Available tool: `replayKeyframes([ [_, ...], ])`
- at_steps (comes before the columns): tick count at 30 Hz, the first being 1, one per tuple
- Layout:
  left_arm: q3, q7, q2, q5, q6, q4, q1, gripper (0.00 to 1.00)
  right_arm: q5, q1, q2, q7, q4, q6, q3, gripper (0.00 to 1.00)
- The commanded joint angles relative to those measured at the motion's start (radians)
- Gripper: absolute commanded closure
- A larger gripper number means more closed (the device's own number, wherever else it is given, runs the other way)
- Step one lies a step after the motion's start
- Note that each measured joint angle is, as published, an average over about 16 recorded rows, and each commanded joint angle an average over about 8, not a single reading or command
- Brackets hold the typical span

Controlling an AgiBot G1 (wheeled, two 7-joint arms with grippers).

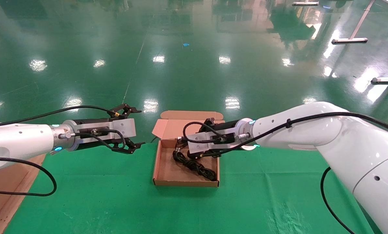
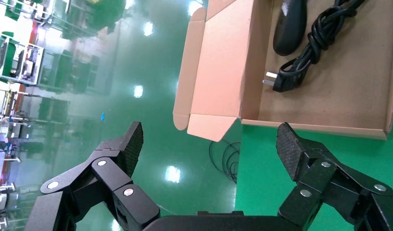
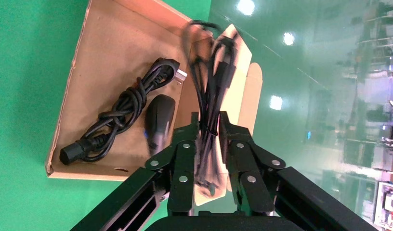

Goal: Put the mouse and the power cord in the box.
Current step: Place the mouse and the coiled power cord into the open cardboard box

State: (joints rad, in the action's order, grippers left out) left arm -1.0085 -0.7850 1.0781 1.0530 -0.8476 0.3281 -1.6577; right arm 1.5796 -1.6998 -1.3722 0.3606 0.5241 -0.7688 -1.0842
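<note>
The mouse's cable (image 3: 211, 82) in my right gripper hangs over the box's far side, so I should bring it back and lay it along the box's near side (image 1: 183, 178).
The brown box (image 1: 157, 162) lies open on the green mat with its lid (image 1: 190, 115) folded back. Inside it are the coiled power cord (image 1: 194, 165) (image 3: 122, 110) and, beside it, the black mouse (image 3: 158, 115) (image 2: 289, 26). My right gripper (image 1: 181, 143) (image 3: 209, 118) hovers over the far part of the box, shut on a bundle of the mouse's thin black cable (image 3: 211, 72). To the left of the box my left gripper (image 1: 141, 127) (image 2: 209, 132) hangs open and holds nothing.
Loops of thin black cable (image 2: 228, 159) show just behind the box's corner flap (image 2: 204, 126). A brown cardboard sheet (image 1: 5, 191) lies at the mat's left edge. Beyond the mat's far edge is shiny green floor (image 1: 194, 65).
</note>
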Motion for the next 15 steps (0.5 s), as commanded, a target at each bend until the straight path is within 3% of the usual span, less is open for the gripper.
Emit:
replayKeyframes([
  [1, -0.001, 0.002, 0.001, 0.000, 0.001, 0.002, 0.000, 0.00, 0.002, -0.001, 0.000, 0.003, 0.000, -0.002, 0.002, 0.00],
  [8, 0.006, 0.019, -0.004, -0.001, -0.002, 0.020, 0.009, 0.00, -0.009, 0.006, 0.016, -0.004, 0.017, -0.024, 0.026, 0.00],
  [15, 0.076, 0.112, -0.049, -0.032, -0.065, 0.111, 0.064, 0.00, -0.096, 0.070, 0.093, -0.061, 0.094, -0.096, 0.106, 0.00],
])
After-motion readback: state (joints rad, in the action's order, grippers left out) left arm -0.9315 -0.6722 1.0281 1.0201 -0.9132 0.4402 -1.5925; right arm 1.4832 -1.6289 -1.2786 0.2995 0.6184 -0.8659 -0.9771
